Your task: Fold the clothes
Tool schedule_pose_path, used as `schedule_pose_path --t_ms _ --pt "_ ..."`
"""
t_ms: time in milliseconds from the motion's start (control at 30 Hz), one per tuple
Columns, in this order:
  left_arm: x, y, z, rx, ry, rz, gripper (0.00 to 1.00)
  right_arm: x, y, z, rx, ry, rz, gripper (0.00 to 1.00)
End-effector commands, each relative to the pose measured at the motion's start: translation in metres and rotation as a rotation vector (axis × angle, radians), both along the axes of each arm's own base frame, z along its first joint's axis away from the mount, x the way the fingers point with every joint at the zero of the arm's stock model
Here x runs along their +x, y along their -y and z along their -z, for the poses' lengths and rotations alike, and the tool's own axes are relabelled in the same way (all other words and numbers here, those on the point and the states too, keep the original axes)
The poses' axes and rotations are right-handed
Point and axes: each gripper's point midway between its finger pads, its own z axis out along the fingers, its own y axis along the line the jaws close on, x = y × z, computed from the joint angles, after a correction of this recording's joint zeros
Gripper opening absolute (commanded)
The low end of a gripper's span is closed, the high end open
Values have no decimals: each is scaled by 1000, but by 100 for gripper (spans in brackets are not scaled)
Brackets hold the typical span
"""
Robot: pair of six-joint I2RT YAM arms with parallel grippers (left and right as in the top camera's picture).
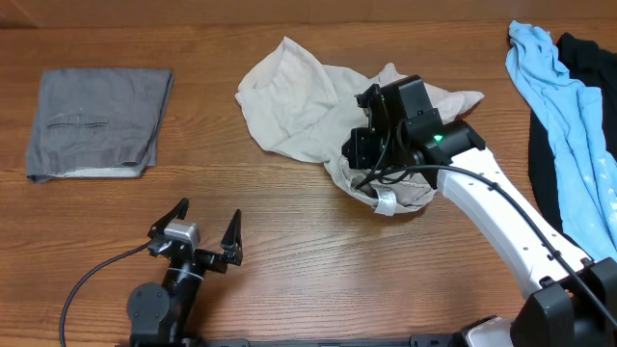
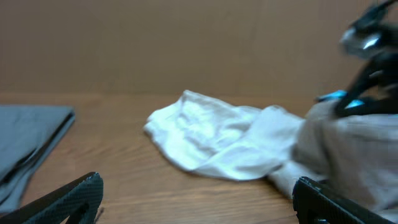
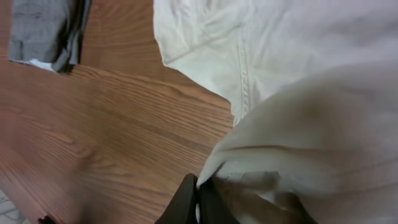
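My right gripper is holding the shorts' bunched near edge (image 1: 409, 203), so it should let go and move out of the way while my left gripper grabs the bunched fold (image 1: 354, 187) and lifts it.
The clothes, pale beige shorts (image 1: 289, 96), lie crumpled at the table's centre. Their right part is bunched and lifted under my right gripper (image 1: 374, 181). In the right wrist view the jaws of that gripper (image 3: 199, 200) are closed together on a fold of the shorts' (image 3: 298, 50) edge, with a stitched seam visible above. My left gripper (image 1: 207, 214) stands open near the front edge, left of the shorts and apart from them. In the left wrist view the left gripper (image 2: 196, 202) holds nothing, and the shorts (image 2: 217, 140) lie beyond its fingers.
A folded grey garment (image 1: 96, 120) lies at the far left, also visible in the left wrist view (image 2: 28, 140) and the right wrist view (image 3: 43, 28). A light blue garment (image 1: 564, 125) and a black one (image 1: 588, 48) lie along the right edge.
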Motion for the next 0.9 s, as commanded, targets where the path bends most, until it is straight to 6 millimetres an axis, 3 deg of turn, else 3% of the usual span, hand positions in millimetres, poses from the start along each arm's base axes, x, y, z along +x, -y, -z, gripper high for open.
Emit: schedule_pose_path --t_ms 0,100,200,400,500,733,867 --pt "-16 14 -52 -50 66 85 100 -1 -10 -7 36 21 -33 14" --pt "-21 18 -69 -50 35 110 100 0 -10 -7 36 23 -33 27" --pt "-20 24 -77 -53 -30 145 100 0 -10 -7 37 21 -33 29" --pt "5 28 -52 -62 -353 150 100 2 -12 -9 44 34 -30 46" --pt "21 37 -52 -38 -457 184 100 5 -14 -13 58 53 -34 50" --pt "54 94 -87 113 -540 387 100 19 -8 -31 73 96 -12 63" --pt "63 131 -97 140 -575 486 100 35 15 -52 60 122 49 71"
